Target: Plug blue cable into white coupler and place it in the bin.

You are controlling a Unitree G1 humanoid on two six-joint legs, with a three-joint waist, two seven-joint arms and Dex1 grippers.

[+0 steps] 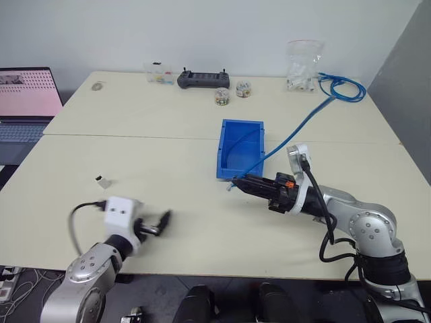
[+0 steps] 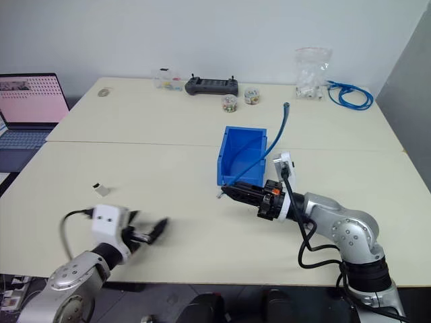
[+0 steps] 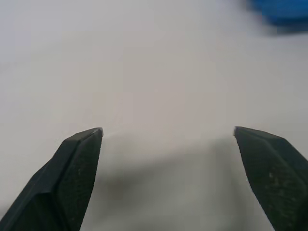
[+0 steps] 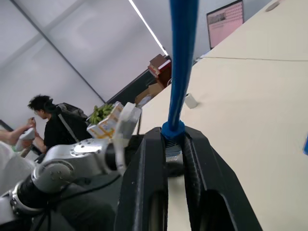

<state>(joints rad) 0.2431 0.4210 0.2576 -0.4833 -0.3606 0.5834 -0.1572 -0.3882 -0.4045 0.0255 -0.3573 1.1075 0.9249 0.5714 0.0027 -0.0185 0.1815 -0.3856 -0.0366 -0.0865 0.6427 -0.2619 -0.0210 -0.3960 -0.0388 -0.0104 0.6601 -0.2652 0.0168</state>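
Observation:
The blue cable juts stiffly (image 1: 296,132) past the bin, so I expect the cable's tail (image 1: 328,101) to stick out over the bin's rim when the robot puts the white coupler inside.
My right gripper (image 1: 237,182) hovers just in front of the blue bin (image 1: 224,145), shut on the clear plug of the blue cable (image 1: 296,128). The strand rises from the fingers (image 4: 144,159) over the bin toward the back right. The white coupler (image 1: 103,181) lies alone on the table at the left, also visible past the cable (image 4: 191,100). My left gripper (image 1: 160,221) hangs low near the table's front edge, open and empty, to the right of and nearer than the coupler. Bare tabletop lies between its fingertips (image 3: 84,144).
A laptop (image 1: 23,101) stands at the far left. At the back are a black controller (image 1: 203,80), two small jars (image 1: 222,96), a clear bag (image 1: 303,64) and a coiled blue cable bundle (image 1: 347,87). A person (image 4: 53,125) shows beyond my left arm in the right wrist view.

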